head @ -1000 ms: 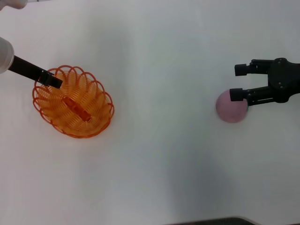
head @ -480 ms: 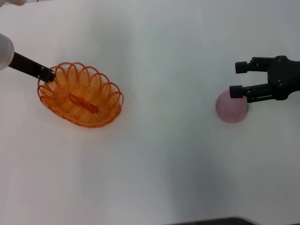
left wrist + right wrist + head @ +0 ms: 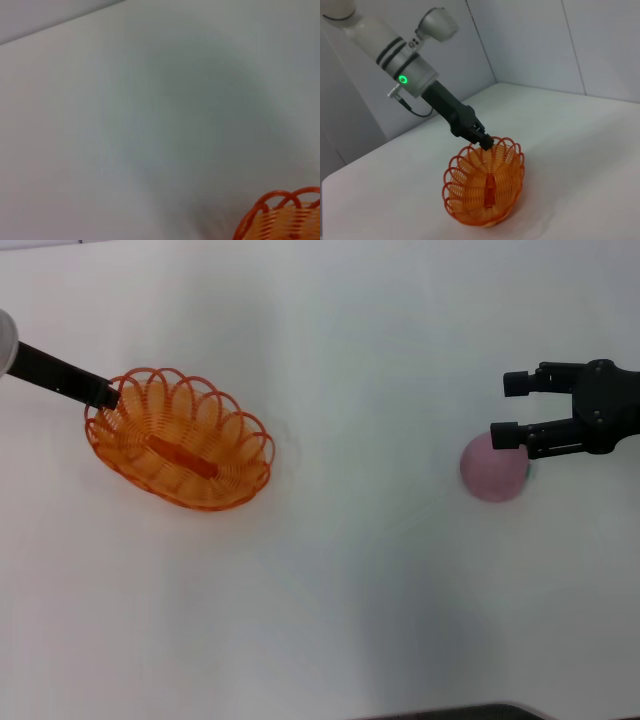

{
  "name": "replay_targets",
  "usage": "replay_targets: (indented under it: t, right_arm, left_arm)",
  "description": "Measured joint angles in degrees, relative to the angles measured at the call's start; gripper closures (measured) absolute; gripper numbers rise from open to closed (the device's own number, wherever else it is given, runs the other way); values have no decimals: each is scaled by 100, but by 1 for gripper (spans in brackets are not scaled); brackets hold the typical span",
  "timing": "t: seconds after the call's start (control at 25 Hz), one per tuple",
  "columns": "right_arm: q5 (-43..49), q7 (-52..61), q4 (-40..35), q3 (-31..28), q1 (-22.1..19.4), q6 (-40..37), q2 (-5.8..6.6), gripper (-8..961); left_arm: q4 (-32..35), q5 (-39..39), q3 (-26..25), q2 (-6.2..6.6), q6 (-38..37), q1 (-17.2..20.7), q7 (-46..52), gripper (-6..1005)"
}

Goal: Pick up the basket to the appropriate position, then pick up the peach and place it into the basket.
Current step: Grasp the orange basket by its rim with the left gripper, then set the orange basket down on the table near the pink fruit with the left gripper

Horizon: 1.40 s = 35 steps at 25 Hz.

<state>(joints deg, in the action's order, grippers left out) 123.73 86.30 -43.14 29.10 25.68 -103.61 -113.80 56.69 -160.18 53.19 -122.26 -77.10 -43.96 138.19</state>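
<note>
The basket (image 3: 182, 442) is crooked and a long way from the peach, so my left gripper should swing the basket straight and nearer to the peach before it lets go of the basket's rim.
The orange wire-weave basket (image 3: 181, 452) is at the left of the white table, with a solid orange strip on its base. My left gripper (image 3: 104, 394) is shut on the basket's far-left rim; the right wrist view shows it (image 3: 485, 142) pinching the rim of the basket (image 3: 485, 192). A piece of the basket's rim (image 3: 280, 217) shows in the left wrist view. The dull pink peach (image 3: 492, 468) lies at the right. My right gripper (image 3: 510, 410) is open, above and just beside the peach's far right side, and holds nothing.
The white table (image 3: 350, 570) stretches between basket and peach. A dark edge (image 3: 470, 712) runs along the table's front. White walls (image 3: 600, 40) stand behind the table in the right wrist view.
My left gripper has dragged the basket to the right and turned it, so its long axis lies flatter. The right gripper and the peach have stayed in place.
</note>
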Motion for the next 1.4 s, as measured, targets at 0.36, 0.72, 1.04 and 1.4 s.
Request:
replay_targets:
  t: [0.36, 0.72, 1.04, 1.4]
  right_arm:
    - [-10, -191, -2, -224, -35, 46, -14, -2]
    - [-11, -445, -1, -366, 11, 135, -37, -2]
    - [-9, -463, -2, -357, 81, 193, -56, -3]
    - [-7, -465, -1, -320, 136, 193, -54, -3]
  left_arm:
    - [412, 761, -1090, 103, -1042, 150, -59, 941]
    - [483, 1173, -1814, 31, -1239, 506, 377, 950]
    - [-177, 1709, -1773, -183, -311, 919, 371, 933]
    - [-793, 2639, -1426, -221, 479, 1418, 241, 915]
